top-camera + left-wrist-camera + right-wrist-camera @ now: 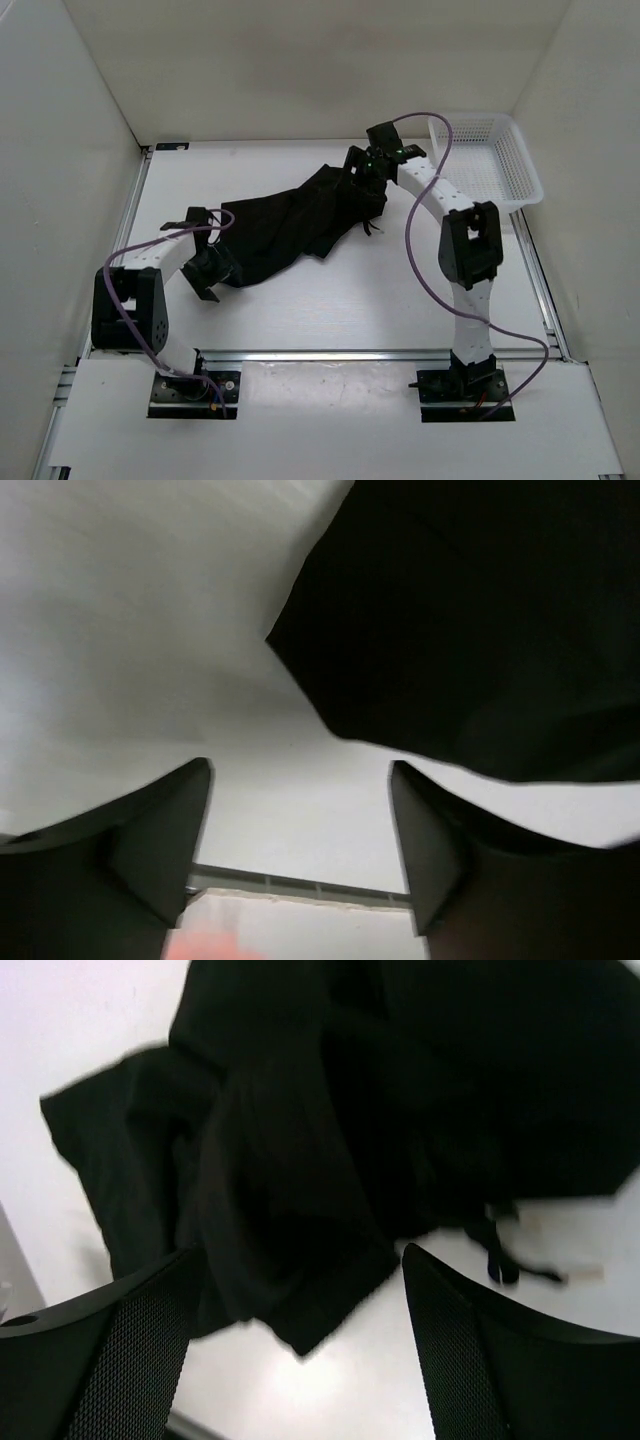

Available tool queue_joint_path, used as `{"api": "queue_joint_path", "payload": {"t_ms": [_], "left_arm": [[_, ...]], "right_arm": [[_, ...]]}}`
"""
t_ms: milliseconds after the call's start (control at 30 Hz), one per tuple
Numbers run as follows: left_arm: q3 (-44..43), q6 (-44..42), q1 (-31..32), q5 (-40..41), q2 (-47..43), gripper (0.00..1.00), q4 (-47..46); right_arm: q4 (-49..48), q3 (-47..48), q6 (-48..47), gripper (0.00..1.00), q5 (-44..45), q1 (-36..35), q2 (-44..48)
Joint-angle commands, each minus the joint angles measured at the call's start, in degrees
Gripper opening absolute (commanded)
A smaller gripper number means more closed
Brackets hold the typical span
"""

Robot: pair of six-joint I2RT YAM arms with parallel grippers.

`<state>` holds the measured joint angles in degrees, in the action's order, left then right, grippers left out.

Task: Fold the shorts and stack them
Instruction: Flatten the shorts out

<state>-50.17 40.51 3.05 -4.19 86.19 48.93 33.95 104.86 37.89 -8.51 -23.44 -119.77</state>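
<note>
The shorts are lying crumpled in a slanting band (292, 225), so the robot's right gripper should raise the drawstring end (368, 208) and pull the cloth tight against the left gripper before folding.
The black shorts (290, 225) lie crumpled in a slanting band across the middle of the table. My left gripper (208, 283) hovers at their near-left end. In the left wrist view it (300, 830) is open, with only bare table between its fingers, and the shorts (480, 630) fill the upper right. My right gripper (357, 175) is over the far-right end of the cloth. In the right wrist view it (300, 1335) is open above the shorts (330, 1140). A folded corner of the fabric reaches between its fingers, and neither finger closes on it. A dark drawstring (500, 1255) trails beside the cloth.
A white mesh basket (520, 160) stands at the back right corner. White walls enclose the table on three sides. A metal rail (320, 354) runs along the near edge by the arm bases, and purple cables loop off both arms.
</note>
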Motion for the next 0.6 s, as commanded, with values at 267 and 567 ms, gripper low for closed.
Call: {"api": "queue_joint_path", "payload": {"t_ms": [267,567], "left_arm": [[-8.26,-1.92,-1.64,-0.56,9.08,0.1,-3.84],[-38.96,-3.95,-6.47,0.14,9.69,0.1,9.41]], "right_arm": [[3.31,13.36,-1.59,0.0,-0.9,-0.11,-11.29],[5.41,27.83,-4.22,0.0,2.28,5.59,-1.35]]}}
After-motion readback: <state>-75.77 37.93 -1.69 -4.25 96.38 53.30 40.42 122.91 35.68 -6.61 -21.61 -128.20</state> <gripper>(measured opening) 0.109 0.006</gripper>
